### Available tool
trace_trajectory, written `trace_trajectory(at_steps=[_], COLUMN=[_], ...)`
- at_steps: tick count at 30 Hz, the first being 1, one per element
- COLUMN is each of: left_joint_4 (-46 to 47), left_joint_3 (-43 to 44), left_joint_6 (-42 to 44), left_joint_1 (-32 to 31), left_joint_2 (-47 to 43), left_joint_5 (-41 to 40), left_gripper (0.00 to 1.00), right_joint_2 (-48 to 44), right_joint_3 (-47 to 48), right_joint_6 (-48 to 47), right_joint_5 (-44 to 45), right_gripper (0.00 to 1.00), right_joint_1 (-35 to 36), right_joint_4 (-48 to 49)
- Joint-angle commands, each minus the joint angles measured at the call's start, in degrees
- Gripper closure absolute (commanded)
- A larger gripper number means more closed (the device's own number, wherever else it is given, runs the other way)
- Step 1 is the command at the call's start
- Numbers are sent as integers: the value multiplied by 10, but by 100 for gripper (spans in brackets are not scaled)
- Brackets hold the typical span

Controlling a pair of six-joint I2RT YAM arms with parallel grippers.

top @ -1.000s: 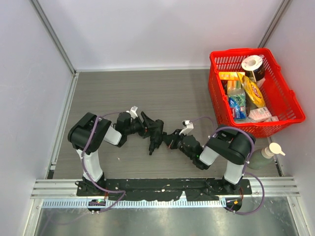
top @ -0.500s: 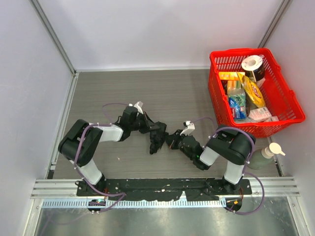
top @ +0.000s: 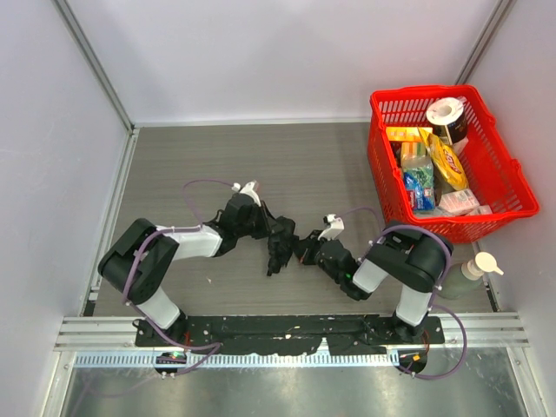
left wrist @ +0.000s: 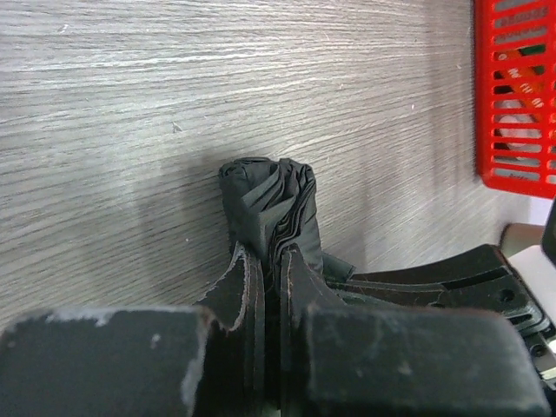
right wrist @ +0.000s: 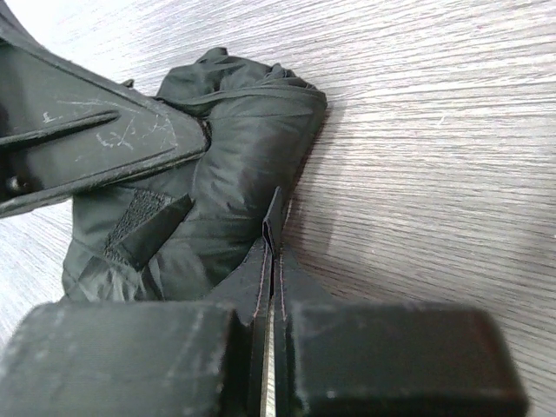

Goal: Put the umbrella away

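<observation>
Next, my right gripper opens and closes around the umbrella's lower folds while my left gripper holds, because my right gripper pinches just the thin black flap at the umbrella's side.
The black folded umbrella lies on the grey wooden table between my two arms. From the left, my left gripper is shut on it; in the left wrist view the pleated canopy end bulges out beyond the pinching tips of that gripper. On the umbrella's right side my right gripper is shut too. In the right wrist view a thin black flap of the umbrella stands between the tips of my right gripper. The left gripper's fingers press on the fabric at the upper left.
A red basket holding groceries and a paper roll stands at the back right, and its corner shows in the left wrist view. A pump bottle stands beside the right arm's base. White walls close the table on three sides.
My left arm reached to the right, and its gripper went from open to shut on the umbrella's canopy. The right arm and its grip stayed put.
</observation>
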Motion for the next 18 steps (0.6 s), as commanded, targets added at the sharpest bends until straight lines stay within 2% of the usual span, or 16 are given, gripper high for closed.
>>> trace_trajectory(at_steps=[1,2,4,7,10,14,16,18], left_joint_4=[-74,-75,-70,-62,-65,-62,-79,-79], left_joint_3=[-19,-22,-30,-41,-48,-48,-41,-45], left_joint_6=[80,89,93,99,109,114,114,113], left_joint_1=[-30,-38,-42,-53,-72,-94,-96,-96], left_joint_2=[-21,-25,-25,-21,-25,-36,-41,-54], left_joint_5=[-120,-138,-154,-186,-223,-248,-252,-249], left_gripper=[100,100,100,100,100,100,100,100], right_joint_2=[-64,-73,-99,-94,-80,-9,14,2], right_joint_3=[24,27,14,-9,-23,-18,-22,-22], right_joint_6=[-13,-11,-9,-38,-14,-19,-20,-10], right_joint_5=[71,92,126,109,124,88,90,86], right_gripper=[99,100,99,99,100,100,100,98], right_joint_1=[-6,-6,-5,-5,-4,-4,-3,-4], right_joint_4=[-95,-146,-145,-67,2,142,170,136])
